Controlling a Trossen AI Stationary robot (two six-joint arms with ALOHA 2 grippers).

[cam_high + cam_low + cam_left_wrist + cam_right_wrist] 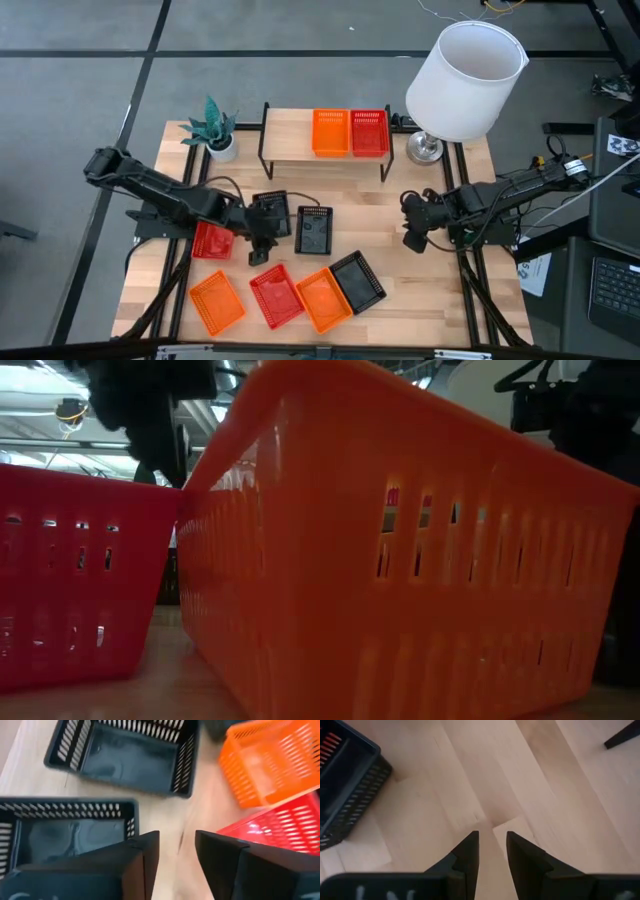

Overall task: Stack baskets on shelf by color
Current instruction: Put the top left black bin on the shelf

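My left gripper should go on moving in until my open fingers straddle the basket's rim (136, 811), because the near side of the plant-side black basket (131, 823) runs parallel to them.
On the shelf (290, 145) at the table's far side stand an orange basket (330, 132) and a red basket (369, 132), side by side. Loose on the table lie three black baskets (314, 230) (357, 280) (272, 205), two red ones (212, 240) (276, 296) and two orange ones (216, 302) (322, 298). My left gripper (262, 252) (177, 855) hovers open beside a black basket (65, 835), with bare wood between its fingers. My right gripper (415, 240) (492, 850) hangs open over bare table at the right.
A lamp with a white shade (465, 80) stands at the far right corner, and a potted plant (215, 130) stands left of the shelf. Bare wood lies between the black baskets and my right gripper. In the low view an orange basket (400, 560) and a red one (80, 580) fill the picture.
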